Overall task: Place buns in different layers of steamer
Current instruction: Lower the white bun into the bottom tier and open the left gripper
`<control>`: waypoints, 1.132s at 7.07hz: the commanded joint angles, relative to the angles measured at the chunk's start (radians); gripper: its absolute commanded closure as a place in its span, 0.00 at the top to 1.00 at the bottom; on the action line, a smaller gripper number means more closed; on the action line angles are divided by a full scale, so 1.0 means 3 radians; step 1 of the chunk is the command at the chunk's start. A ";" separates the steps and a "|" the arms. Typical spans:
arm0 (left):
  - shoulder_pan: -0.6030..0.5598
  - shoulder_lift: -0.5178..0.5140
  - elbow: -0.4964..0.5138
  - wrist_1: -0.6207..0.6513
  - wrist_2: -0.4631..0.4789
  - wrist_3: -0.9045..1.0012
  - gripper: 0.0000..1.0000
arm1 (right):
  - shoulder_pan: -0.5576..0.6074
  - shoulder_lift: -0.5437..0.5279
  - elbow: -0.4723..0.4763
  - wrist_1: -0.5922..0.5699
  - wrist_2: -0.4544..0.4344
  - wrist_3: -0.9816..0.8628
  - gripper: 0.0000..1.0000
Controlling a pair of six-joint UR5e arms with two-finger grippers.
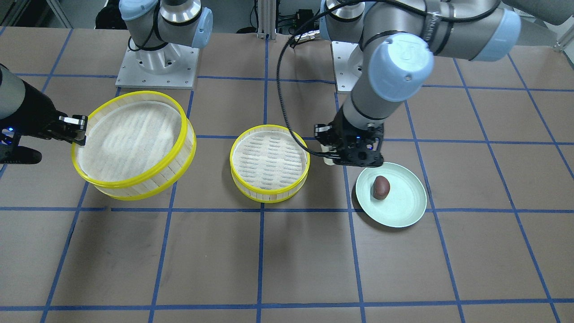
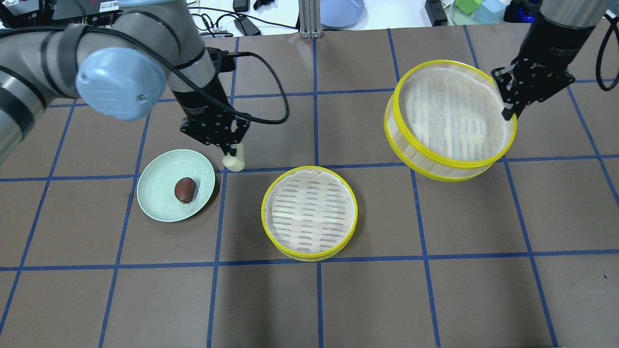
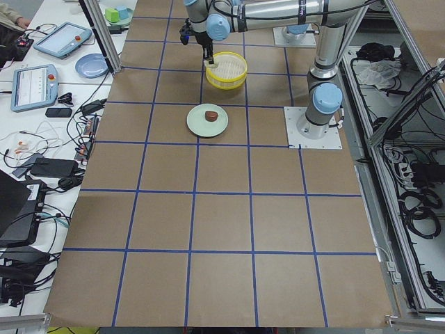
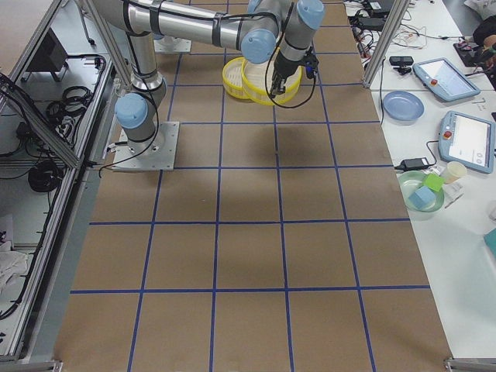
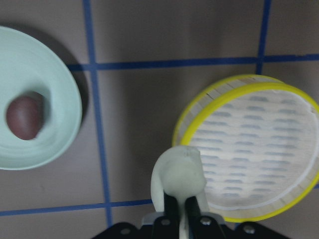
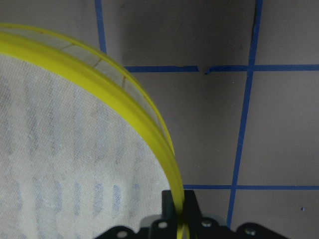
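Next, I let my left gripper drop the white bun, which hangs outside the bottom steamer layer, inside it before my right gripper stacks the second layer.
My left gripper is shut on the pale cream-yellow bun and holds it above the table between the pale green plate and the smaller steamer layer. In the left wrist view the bun hangs at that layer's left rim. The dark reddish-brown bun lies on the plate. My right gripper is shut on the rim of the second steamer layer and holds it tilted above the table. The held layer also shows in the front view.
The table is brown with blue tape grid lines. The robot bases stand at the far edge. Cables, a blue dish and coloured blocks lie beyond the far edge.
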 commanded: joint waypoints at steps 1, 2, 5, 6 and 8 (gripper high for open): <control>-0.0288 -0.0149 -0.0311 0.0361 -0.0486 -0.0465 0.00 | -0.0043 -0.0027 0.0071 0.0003 -0.0048 -0.0079 0.00; -0.0405 -0.0211 -0.0434 0.0566 -0.0467 -0.0624 0.00 | -0.0043 -0.0027 0.0071 0.0003 -0.0043 -0.0074 0.00; -0.0534 -0.0252 -0.0446 0.0574 -0.0151 -0.0773 0.30 | -0.0013 -0.0032 0.0102 0.0003 -0.0028 -0.0023 0.00; -0.0534 -0.0247 -0.0441 0.0579 -0.0130 -0.0774 0.65 | -0.0002 -0.0032 0.0112 -0.0002 -0.0033 0.0008 0.00; -0.0514 -0.0166 -0.0400 0.0584 -0.0125 -0.0748 1.00 | 0.0069 -0.0058 0.0132 -0.0002 -0.0043 0.0125 0.00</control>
